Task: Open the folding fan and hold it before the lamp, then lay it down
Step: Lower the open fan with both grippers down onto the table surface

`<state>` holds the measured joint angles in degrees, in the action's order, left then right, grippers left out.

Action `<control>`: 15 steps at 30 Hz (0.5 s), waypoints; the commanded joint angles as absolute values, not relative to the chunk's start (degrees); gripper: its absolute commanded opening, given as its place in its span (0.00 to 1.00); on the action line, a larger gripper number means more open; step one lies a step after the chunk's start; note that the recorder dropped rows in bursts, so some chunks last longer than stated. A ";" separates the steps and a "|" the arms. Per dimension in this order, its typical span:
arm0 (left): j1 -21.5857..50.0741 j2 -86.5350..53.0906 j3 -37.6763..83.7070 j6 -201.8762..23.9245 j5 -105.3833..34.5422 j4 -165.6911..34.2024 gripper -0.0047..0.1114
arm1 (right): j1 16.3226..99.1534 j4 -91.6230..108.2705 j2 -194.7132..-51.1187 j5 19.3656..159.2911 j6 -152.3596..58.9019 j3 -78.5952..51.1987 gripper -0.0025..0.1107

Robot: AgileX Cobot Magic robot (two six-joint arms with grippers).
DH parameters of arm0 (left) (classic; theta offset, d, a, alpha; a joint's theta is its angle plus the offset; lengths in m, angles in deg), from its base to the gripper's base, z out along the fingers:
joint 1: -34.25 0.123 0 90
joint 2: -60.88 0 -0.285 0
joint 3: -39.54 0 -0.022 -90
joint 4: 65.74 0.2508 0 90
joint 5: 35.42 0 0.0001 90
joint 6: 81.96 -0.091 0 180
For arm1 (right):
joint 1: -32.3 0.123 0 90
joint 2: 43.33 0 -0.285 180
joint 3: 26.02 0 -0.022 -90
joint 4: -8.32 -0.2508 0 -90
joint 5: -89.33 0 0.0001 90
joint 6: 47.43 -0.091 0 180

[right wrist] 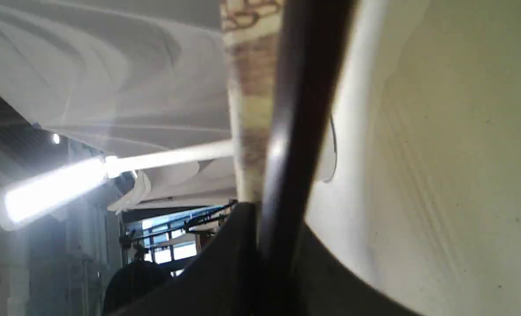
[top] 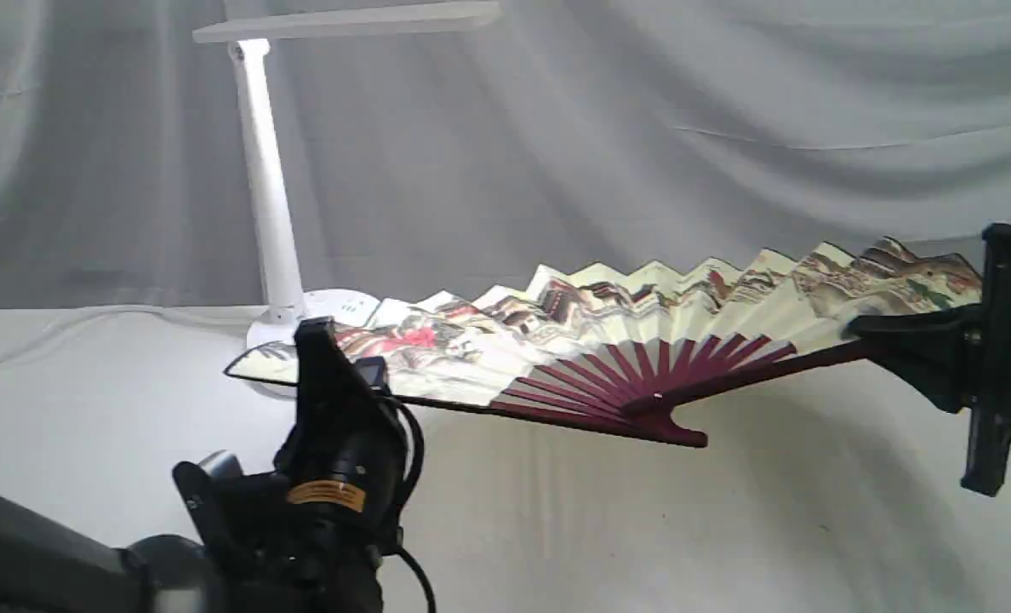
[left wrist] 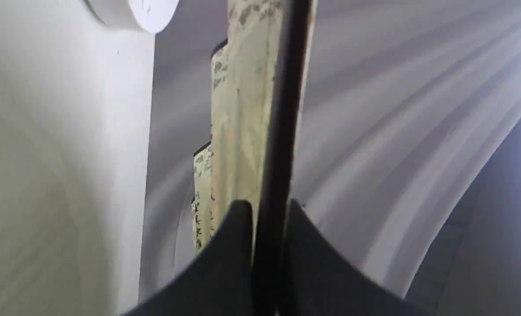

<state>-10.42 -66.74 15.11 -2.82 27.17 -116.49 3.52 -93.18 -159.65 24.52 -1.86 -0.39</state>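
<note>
I should keep lowering the fan's guard with my left gripper, as the folding fan (top: 614, 347) hangs wide open over clear white cloth (top: 594, 511), until the two meet, then release.
The folding fan (top: 642, 315) is spread wide, its cream painted leaf tilted and held off the table, with the maroon ribs meeting at a pivot (top: 660, 417). My left gripper (top: 318, 342) is shut on the fan's left guard. In the left wrist view that dark guard (left wrist: 282, 131) runs between the left gripper (left wrist: 267, 206) fingers. My right gripper (top: 859, 328) is shut on the right guard (right wrist: 304, 109), which the right gripper (right wrist: 273, 215) pinches. The white lamp (top: 264, 179) stands behind the fan's left end, its round base (top: 339, 305) partly hidden and its head (right wrist: 50, 193) lit.
A white cloth (top: 727, 528) covers the table, with the fan's shadow on it. A draped grey backdrop (top: 727, 128) hangs behind. The left arm's dark body (top: 301, 528) fills the near left corner. The lamp base (left wrist: 133, 11) lies close to the left guard's tip.
</note>
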 commanded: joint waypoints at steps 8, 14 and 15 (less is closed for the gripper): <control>-12.02 -73.64 23.46 -0.93 26.34 -109.72 0.04 | -3.66 -88.37 -159.54 25.44 2.01 1.74 0.02; -12.02 -75.31 24.60 -1.04 25.63 -108.97 0.05 | -3.77 -87.75 -159.54 31.47 2.23 1.74 0.02; -12.02 -75.60 24.60 -1.04 25.49 -108.97 0.05 | -3.77 -87.28 -159.54 31.75 2.63 1.74 0.02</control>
